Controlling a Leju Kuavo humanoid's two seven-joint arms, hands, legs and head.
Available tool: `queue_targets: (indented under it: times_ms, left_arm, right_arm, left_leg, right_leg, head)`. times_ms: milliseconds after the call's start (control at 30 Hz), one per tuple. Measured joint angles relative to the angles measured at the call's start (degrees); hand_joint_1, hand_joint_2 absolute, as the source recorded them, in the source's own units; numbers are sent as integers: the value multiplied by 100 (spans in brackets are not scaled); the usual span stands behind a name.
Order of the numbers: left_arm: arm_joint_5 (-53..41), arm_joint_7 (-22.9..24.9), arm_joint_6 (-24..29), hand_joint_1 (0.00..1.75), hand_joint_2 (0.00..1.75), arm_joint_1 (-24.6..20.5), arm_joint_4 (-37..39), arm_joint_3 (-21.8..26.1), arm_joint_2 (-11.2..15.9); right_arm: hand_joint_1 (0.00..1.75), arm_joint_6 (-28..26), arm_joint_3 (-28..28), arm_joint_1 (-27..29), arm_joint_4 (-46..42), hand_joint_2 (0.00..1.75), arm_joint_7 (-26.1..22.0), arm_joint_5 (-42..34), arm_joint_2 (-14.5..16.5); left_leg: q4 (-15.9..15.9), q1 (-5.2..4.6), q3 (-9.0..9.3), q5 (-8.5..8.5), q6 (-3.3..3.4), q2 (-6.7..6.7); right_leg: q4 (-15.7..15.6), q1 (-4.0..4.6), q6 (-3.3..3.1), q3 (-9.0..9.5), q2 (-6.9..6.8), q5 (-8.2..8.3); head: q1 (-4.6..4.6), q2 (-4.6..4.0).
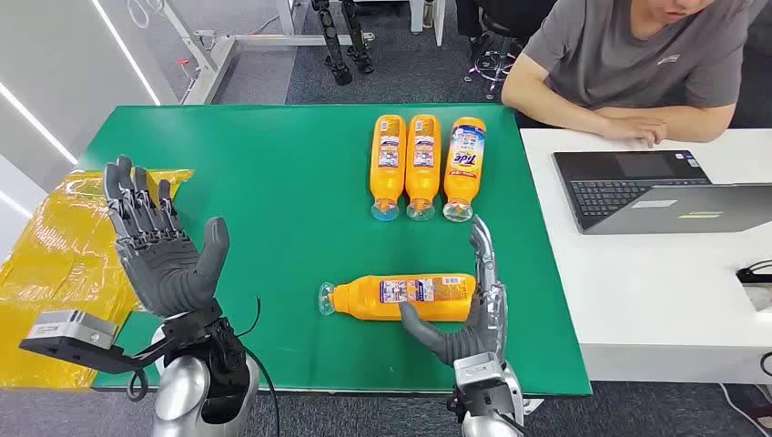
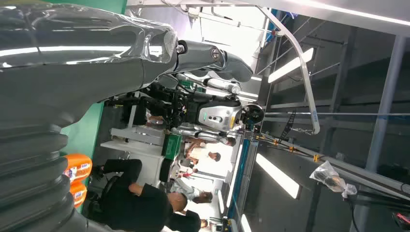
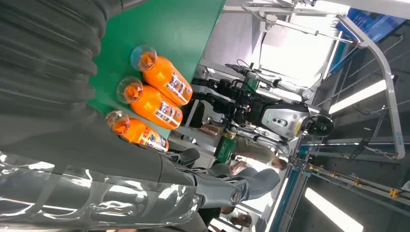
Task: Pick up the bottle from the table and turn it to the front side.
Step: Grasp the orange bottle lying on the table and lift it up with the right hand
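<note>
I should expect the white and blue front label to come into view when I turn the bottle, because the orange bottle's fine-print back label (image 1: 421,289) faces up.
An orange bottle (image 1: 401,298) lies on its side near the front of the green table (image 1: 273,182), clear cap pointing left, back label with fine print facing up. My right hand (image 1: 469,305) is at its base end. The thumb lies along the bottle's near side and the fingers (image 1: 482,255) stretch straight up past the base, not closed around it. My left hand (image 1: 155,246) is raised over the table's left edge, palm facing right and toward me, fingers spread, holding nothing. The right wrist view shows my right hand (image 3: 96,169) as a grey cover, and the left wrist view shows my left hand (image 2: 53,96).
Three more orange bottles (image 1: 423,164) lie side by side at the back of the table, caps toward me; they also appear as bottles (image 3: 154,101). A yellow plastic sheet (image 1: 55,255) lies at the left. A person (image 1: 637,64) sits behind a white table (image 1: 655,291) with a laptop (image 1: 655,191).
</note>
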Motion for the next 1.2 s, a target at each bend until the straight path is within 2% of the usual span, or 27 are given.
queue_targets:
  times_ms: [300, 433, 633, 767, 1033, 1200]
  left_arm:
    - [32, 0, 34, 0, 175, 33, -38, 0, 5]
    - [32, -1, 82, 0, 175, 45, -48, -1, 11]
    - [32, -1, 93, 0, 175, 71, -93, -2, 27]
    - [43, 0, -22, 0, 175, 70, -99, -2, 38]
    - [74, 0, -332, 0, 175, 47, -97, -2, 37]
    - [135, 1, -436, 0, 175, -85, -53, 0, 37]
  right_arm:
    - [0, -45, 96, -140, 108, 175, 36, 80, -42]
    - [0, 106, 166, -254, 178, 175, 476, 449, -93]
    - [0, 808, 326, -511, 289, 175, 1504, 1391, -309]
    - [0, 1652, 485, -876, 452, 175, 2142, 2199, -506]
    - [0, 2677, 673, -1593, 996, 175, 2525, 2874, -1008]
    - [0, 3191, 858, -2056, 1452, 175, 2580, 3137, -1338]
  left_leg:
    - [0, 0, 0, 0, 0, 0]
    - [0, 0, 0, 0, 0, 1]
    - [0, 0, -1, 0, 0, 0]
    - [1, 0, 0, 1, 1, 1]
    - [3, -1, -1, 2, 2, -2]
    - [4, -1, -1, 2, 3, -3]
  right_leg:
    - [0, 0, 0, 0, 0, 0]
    - [0, 0, 0, 0, 0, 0]
    - [0, 0, 0, 0, 0, 0]
    - [0, 0, 0, 0, 0, 1]
    - [-1, -1, 0, 0, -5, 2]
    - [-1, -1, 1, 0, -6, 3]
  head:
    - [1, 0]
    - [0, 0]
    - [1, 0]
    - [0, 0]
    - [1, 0]
    - [1, 0]
